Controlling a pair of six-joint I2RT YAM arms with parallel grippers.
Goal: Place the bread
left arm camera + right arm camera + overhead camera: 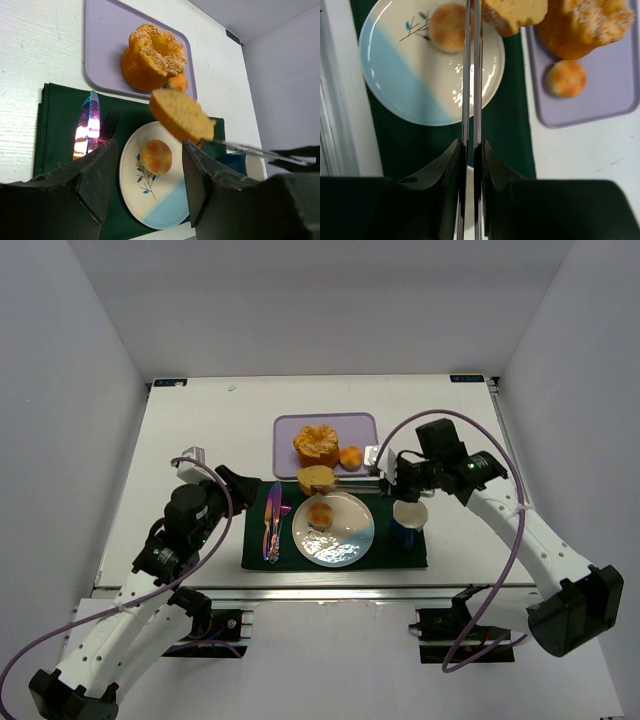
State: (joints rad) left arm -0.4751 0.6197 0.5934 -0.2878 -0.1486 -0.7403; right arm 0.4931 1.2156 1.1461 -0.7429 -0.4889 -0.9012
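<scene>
The tongs grip the slice of bread [316, 477] clear of the purple tray, so my right gripper goes on lowering it toward the plate [346, 527] until it rests there.
My right gripper [393, 480] [472, 145] is shut on a pair of metal tongs [362, 480] [471, 75]. The tongs grip a slice of bread [316, 478] [516, 12] and hold it in the air over the far edge of the white and blue plate [352, 538] [415, 80]. The slice also shows in the left wrist view [181, 116]. A small round roll [320, 512] [156, 156] lies on the plate. My left gripper [243, 490] [148, 145] is open and empty, left of the plate.
A purple tray [290, 430] behind the plate holds a ring-shaped loaf [317, 444] and a small bun [351, 456]. The plate rests on a dark green napkin [400, 552] with iridescent cutlery [273, 522] on its left. A cup [410, 515] stands at the right.
</scene>
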